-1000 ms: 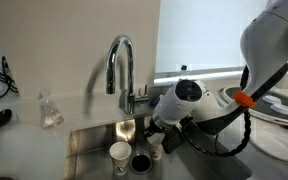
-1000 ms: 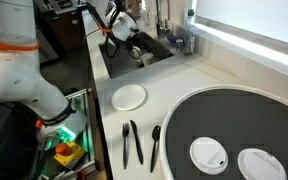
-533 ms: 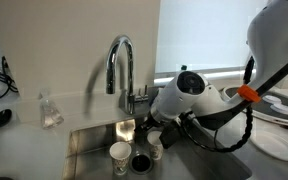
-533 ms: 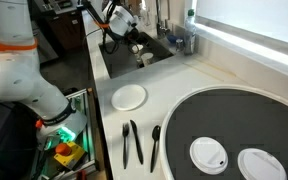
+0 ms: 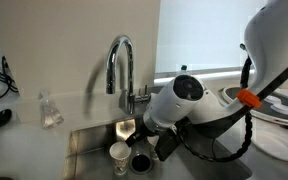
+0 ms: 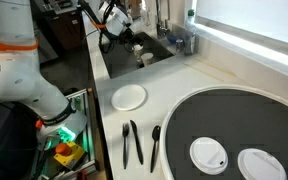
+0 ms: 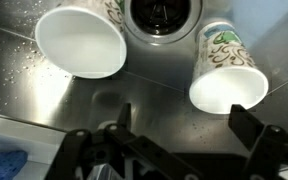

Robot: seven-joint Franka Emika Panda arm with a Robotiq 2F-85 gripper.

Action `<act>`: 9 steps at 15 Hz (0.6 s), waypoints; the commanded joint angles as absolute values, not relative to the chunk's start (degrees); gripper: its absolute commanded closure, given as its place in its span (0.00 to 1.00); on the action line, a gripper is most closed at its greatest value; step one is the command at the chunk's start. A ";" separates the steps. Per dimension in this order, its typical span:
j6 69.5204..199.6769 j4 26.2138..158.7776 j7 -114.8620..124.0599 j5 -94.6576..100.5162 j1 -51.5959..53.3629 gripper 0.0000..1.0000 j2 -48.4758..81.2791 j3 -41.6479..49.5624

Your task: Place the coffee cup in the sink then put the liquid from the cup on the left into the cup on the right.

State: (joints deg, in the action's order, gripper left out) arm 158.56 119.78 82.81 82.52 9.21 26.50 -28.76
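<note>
The nearer cup's rim (image 7: 192, 94) is between my gripper's open fingers, so I should now go down until they have its side (image 7: 198, 74) between them, and then close them.
Two white paper cups with green print stand on the floor of the steel sink (image 7: 154, 90), either side of the dark drain (image 7: 162, 12). In the wrist view the left cup (image 7: 81, 42) is wider in frame and the right cup (image 7: 226, 80) sits just past one fingertip. Both look white inside. My gripper (image 7: 184, 125) hangs open above the sink floor, nearer the right cup, with nothing between its fingers. In an exterior view the left cup (image 5: 119, 155) shows below the arched tap (image 5: 119, 65), while the gripper (image 5: 160, 148) hides the right cup.
A clear bottle (image 5: 50, 110) stands on the counter behind the sink, and a white plate lies beside the arm. A white plate (image 6: 129, 96), black utensils (image 6: 132, 142) and a dark round tray (image 6: 234, 120) with lids lie on the counter. A blue sponge (image 7: 4, 165) lies at the sink's edge.
The wrist has risen slightly and shifted towards the drain, now covering the right cup in an exterior view. The jaws stayed open.
</note>
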 commanded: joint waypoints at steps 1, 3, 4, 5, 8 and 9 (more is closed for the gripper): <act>159.26 117.62 80.78 81.46 9.62 0.00 29.97 -29.31; 159.36 116.35 80.77 81.91 9.75 0.00 31.49 -29.36; 159.33 115.62 80.91 82.13 9.89 0.00 32.23 -29.26; 159.35 114.86 81.19 82.35 9.97 0.00 32.95 -29.16; 159.23 112.76 81.11 82.43 10.04 0.00 35.14 -29.06; 159.27 112.09 80.94 82.34 10.05 0.00 35.97 -29.11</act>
State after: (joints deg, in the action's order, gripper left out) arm 158.56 115.00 81.80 82.52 9.63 32.59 -29.25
